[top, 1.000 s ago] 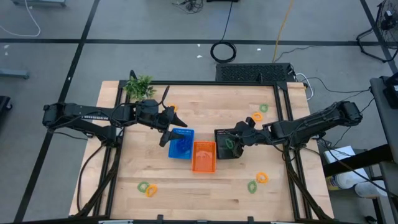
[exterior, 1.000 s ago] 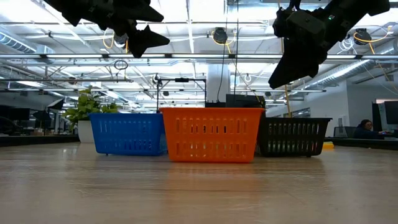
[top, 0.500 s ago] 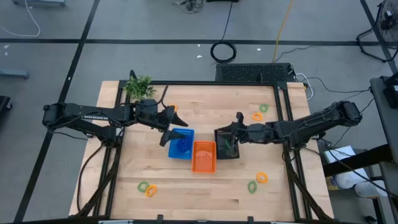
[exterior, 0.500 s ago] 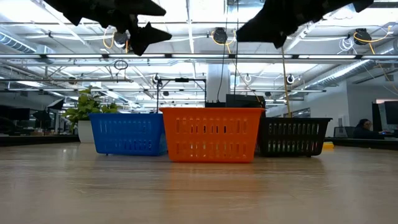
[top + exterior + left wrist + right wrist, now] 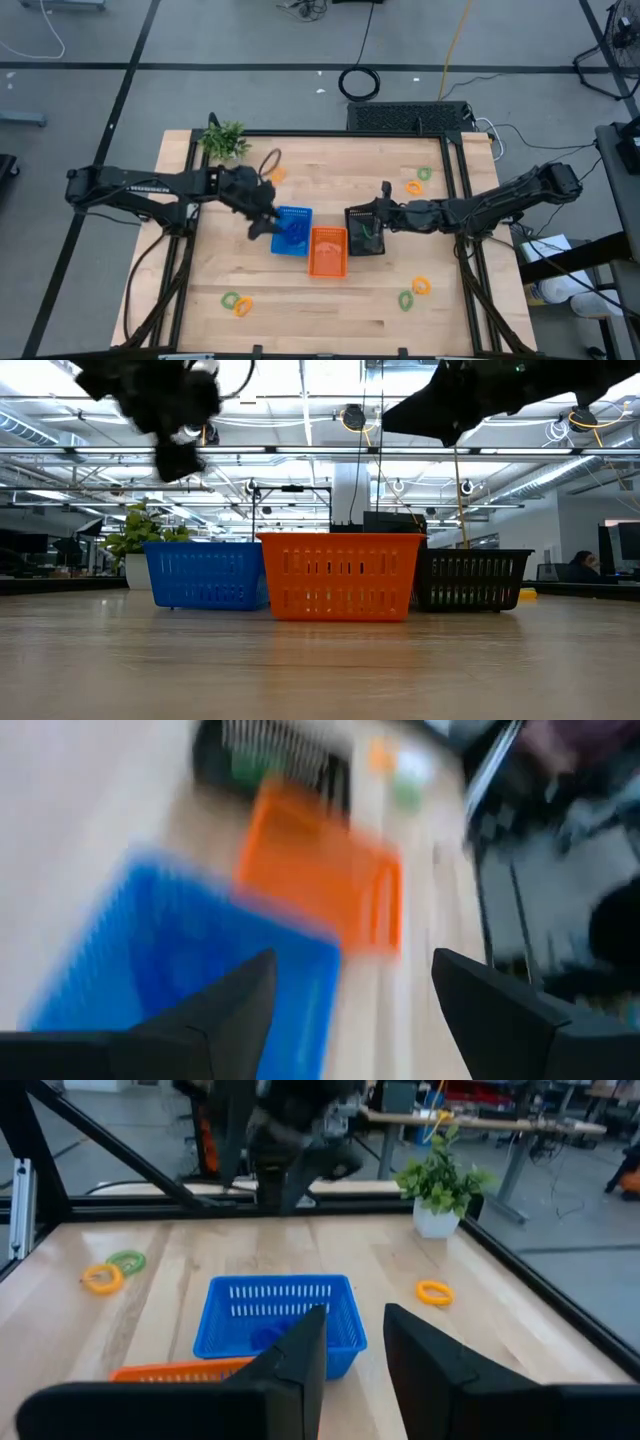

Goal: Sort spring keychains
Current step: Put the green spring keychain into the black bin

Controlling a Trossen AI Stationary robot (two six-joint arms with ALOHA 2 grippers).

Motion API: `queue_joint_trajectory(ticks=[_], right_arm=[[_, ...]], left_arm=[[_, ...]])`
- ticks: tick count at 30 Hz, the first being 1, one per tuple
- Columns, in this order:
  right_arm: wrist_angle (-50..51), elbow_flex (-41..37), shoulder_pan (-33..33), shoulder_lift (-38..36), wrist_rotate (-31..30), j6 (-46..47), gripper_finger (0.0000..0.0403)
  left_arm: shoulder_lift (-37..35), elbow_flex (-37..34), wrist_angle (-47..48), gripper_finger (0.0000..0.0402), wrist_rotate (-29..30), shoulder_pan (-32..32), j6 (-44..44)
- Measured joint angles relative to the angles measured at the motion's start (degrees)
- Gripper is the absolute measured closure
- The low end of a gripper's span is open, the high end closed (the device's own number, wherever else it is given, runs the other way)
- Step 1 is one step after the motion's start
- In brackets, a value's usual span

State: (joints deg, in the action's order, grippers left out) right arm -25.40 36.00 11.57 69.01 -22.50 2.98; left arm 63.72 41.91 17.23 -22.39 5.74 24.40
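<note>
The green keychain's free edge [image 5: 225, 300] is clear of the orange keychain next to it, so my left gripper stays open and keeps going toward that edge until its fingers close there.
Spring keychains lie scattered on the table: an orange one [image 5: 413, 186] and a green one [image 5: 424, 173] toward the far right, an orange [image 5: 421, 286] and green [image 5: 405, 298] pair near right, and a green [image 5: 230, 298] and orange [image 5: 243, 306] pair near left. Another orange one [image 5: 434, 1292] lies by the plant. A green one [image 5: 368, 232] sits in the black basket [image 5: 352, 215]. My left gripper [image 5: 262, 222] hangs open beside the blue basket [image 5: 293, 213], on its left. My right gripper [image 5: 380, 208] is open, level above the black basket, holding nothing.
Blue, orange [image 5: 327, 262] and black baskets stand side by side mid-table. A potted green sprig [image 5: 224, 140] is at the far left corner. A dark frame runs round the table's far and side edges. Bare wood lies along the near edge between the keychain pairs.
My right gripper has risen higher above the black basket and tipped from pointing down to level. My left gripper has swung toward the near edge and dropped lower beside the blue basket, still moving fast.
</note>
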Motion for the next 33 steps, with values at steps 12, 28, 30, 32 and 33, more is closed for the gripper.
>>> queue_joint_trajectory(ticks=[12, 28, 30, 32, 33], right_arm=[[-4.4, -1.5, -1.3, 0.0, 0.1, -3.9, 0.0314], [-4.3, -1.5, -2.0, 0.0, 0.1, -4.3, 0.0314], [-4.3, -1.5, -2.1, 0.0, 0.1, -4.3, 0.0314], [-4.4, -1.5, -2.2, 0.0, 0.1, -4.3, 0.0314], [-4.3, -1.5, -2.2, 0.0, 0.1, -4.3, 0.0314]], left_arm=[[-0.6, -0.1, 30.5, 0.0128, 11.3, -21.3, 16.2], [5.3, -7.4, 17.7, 0.0128, 22.5, -46.8, 16.5], [6.7, -8.2, 13.9, 0.0128, 22.5, -48.1, 17.2], [8.2, -8.7, 10.9, 0.0128, 22.6, -49.1, 18.2], [9.0, -8.9, 9.9, 0.0128, 22.5, -49.6, 18.4]])
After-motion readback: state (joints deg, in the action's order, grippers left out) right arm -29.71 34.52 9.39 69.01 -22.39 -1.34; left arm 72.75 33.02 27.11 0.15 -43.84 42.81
